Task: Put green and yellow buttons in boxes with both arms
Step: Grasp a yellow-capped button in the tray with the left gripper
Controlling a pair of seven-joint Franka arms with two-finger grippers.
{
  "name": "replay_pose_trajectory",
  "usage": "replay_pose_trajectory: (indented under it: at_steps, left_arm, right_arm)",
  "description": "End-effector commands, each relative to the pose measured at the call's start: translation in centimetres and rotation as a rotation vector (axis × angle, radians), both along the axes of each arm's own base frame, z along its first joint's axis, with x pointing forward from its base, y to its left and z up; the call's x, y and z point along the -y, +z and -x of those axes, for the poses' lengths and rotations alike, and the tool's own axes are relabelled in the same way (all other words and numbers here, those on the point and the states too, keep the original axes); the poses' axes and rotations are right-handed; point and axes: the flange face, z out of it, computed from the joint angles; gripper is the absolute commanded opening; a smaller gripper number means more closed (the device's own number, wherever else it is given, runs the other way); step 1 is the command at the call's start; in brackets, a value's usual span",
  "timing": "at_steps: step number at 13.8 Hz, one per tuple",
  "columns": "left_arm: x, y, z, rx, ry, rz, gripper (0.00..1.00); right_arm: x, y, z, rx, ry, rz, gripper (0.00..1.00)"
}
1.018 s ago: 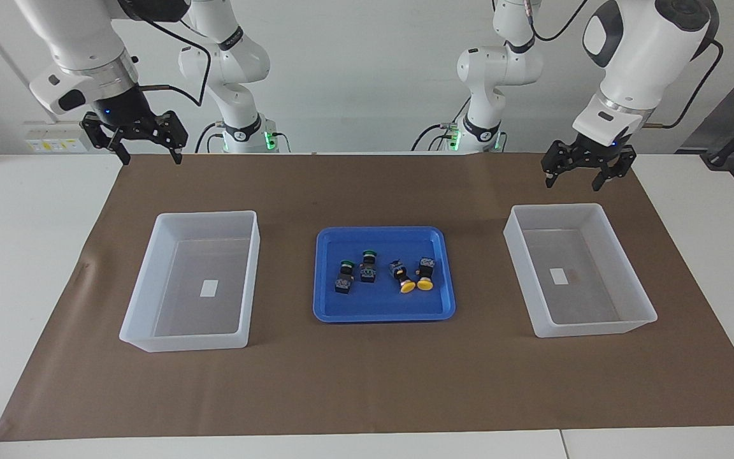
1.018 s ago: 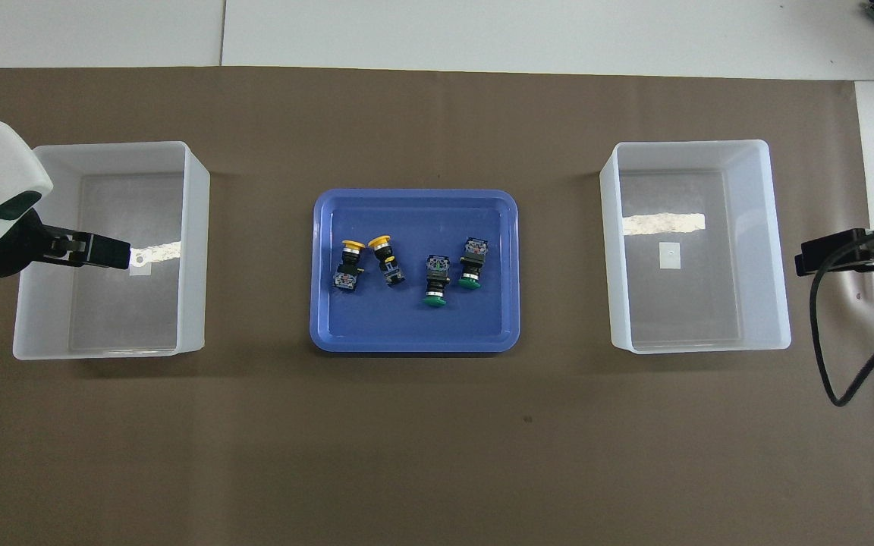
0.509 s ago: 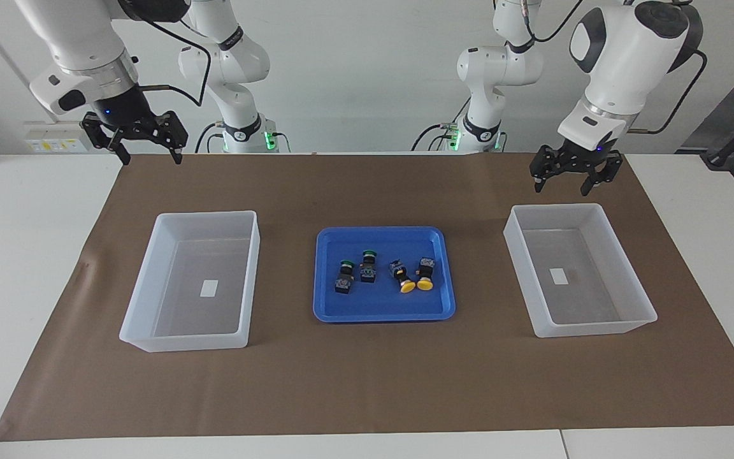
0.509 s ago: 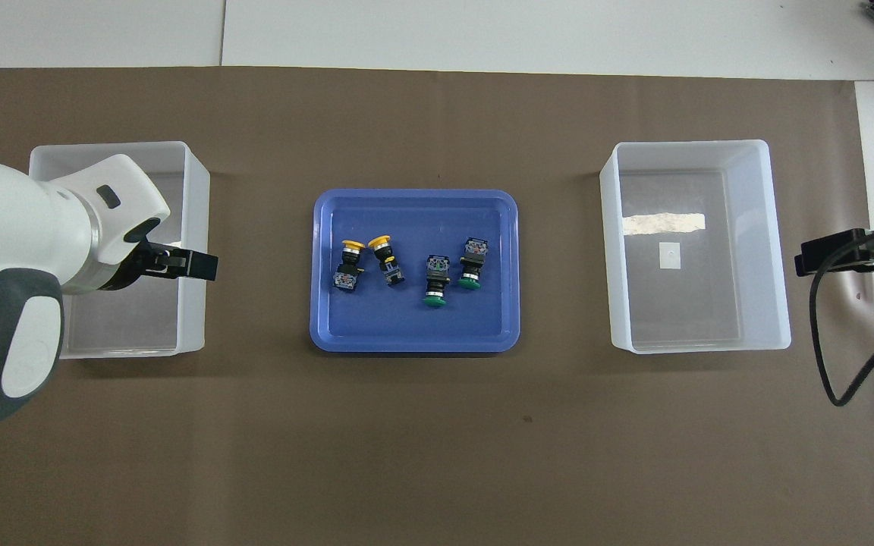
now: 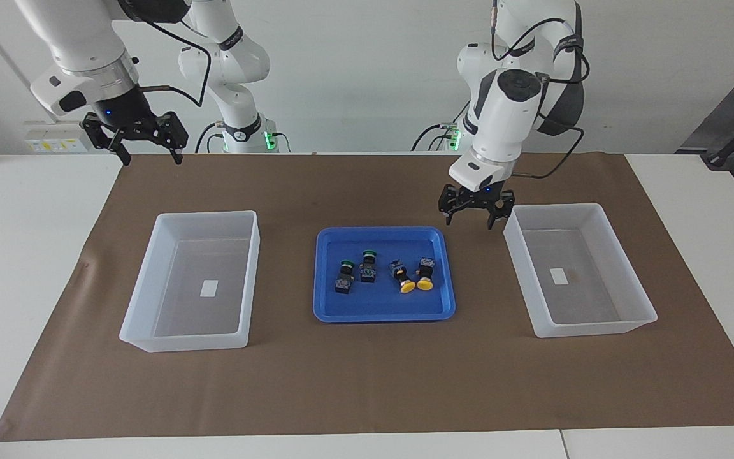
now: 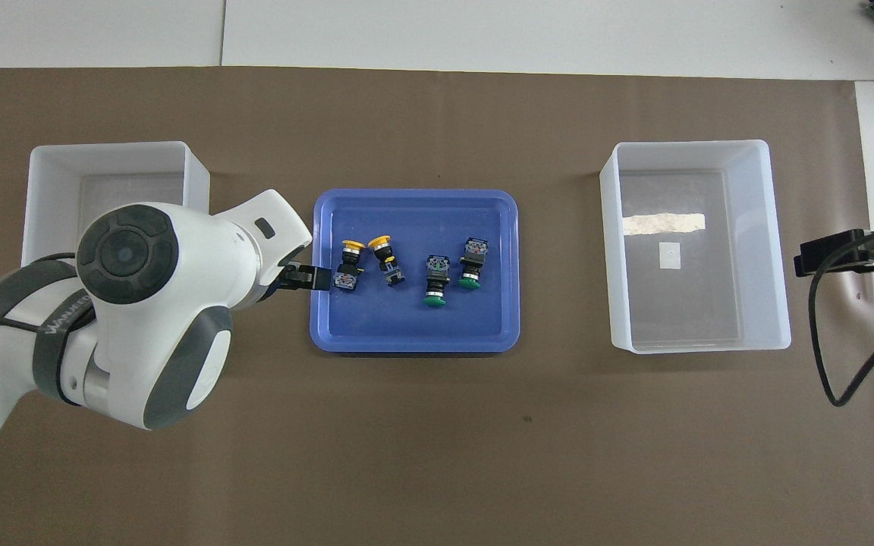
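I can see my left gripper's open fingers set across the nearest yellow button's narrow width (image 5: 425, 269), so I keep moving down toward its body (image 6: 347, 276) until they straddle it, then close them.
Two green buttons (image 5: 345, 275) (image 5: 368, 266) and two yellow buttons (image 5: 402, 278) (image 5: 425, 275) lie on their sides in the blue tray (image 5: 380, 315). From overhead the yellow buttons (image 6: 350, 265) (image 6: 385, 262) and the green buttons (image 6: 435, 280) (image 6: 471, 271) form a loose row. My left gripper (image 5: 469, 222) hangs open over the mat, by the tray's rim toward the left arm's end, holding nothing. In the overhead view the left gripper (image 6: 314, 278) overlaps that rim beside a yellow button. My right gripper (image 5: 151, 158) waits open and raised over the mat's edge.
Two translucent boxes flank the tray: one (image 5: 251, 274) toward the right arm's end, the other (image 5: 520, 255) toward the left arm's end, each with only a white sticker inside. Overhead, the left arm hides part of its box (image 6: 194, 171). A brown mat (image 5: 367, 382) covers the table.
The left arm has swung from above its box's edge toward the tray and come lower. The right arm and the buttons have not moved.
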Motion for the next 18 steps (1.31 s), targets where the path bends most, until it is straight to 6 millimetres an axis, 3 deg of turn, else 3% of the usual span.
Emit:
replay_pose_trajectory:
  at_steps: [1, 3, 5, 6, 8, 16, 18]
  left_arm:
    - [1.7, -2.2, 1.0, 0.051, -0.006, 0.023, 1.00]
    - [2.0, -3.7, 0.0, 0.080, -0.006, 0.038, 1.00]
    - [2.8, -7.6, -1.3, 0.085, -0.004, 0.044, 1.00]
    - [2.8, -8.3, -1.5, 0.089, -0.004, 0.046, 1.00]
    - [2.9, -9.1, -1.6, 0.090, -0.011, 0.045, 0.89]
    - [5.1, -13.0, -1.1, 0.081, -0.016, 0.052, 0.88]
    - [5.1, -13.2, -1.1, 0.083, -0.016, 0.053, 0.81]
  right_arm:
    - [0.0, 0.0, 0.7, -0.001, -0.006, 0.002, 1.00]
    - [0.1, 0.0, 0.7, -0.001, -0.008, 0.001, 1.00]
    - [-0.1, 0.0, 0.7, -0.001, -0.005, 0.002, 1.00]
    - [0.0, 0.0, 0.7, -0.001, -0.006, 0.001, 1.00]
    - [0.0, 0.0, 0.7, -0.001, -0.006, 0.002, 1.00]
    - [0.0, 0.0, 0.8, -0.001, -0.009, 0.001, 1.00]
    - [0.1, 0.1, 0.9, -0.001, -0.011, 0.001, 1.00]
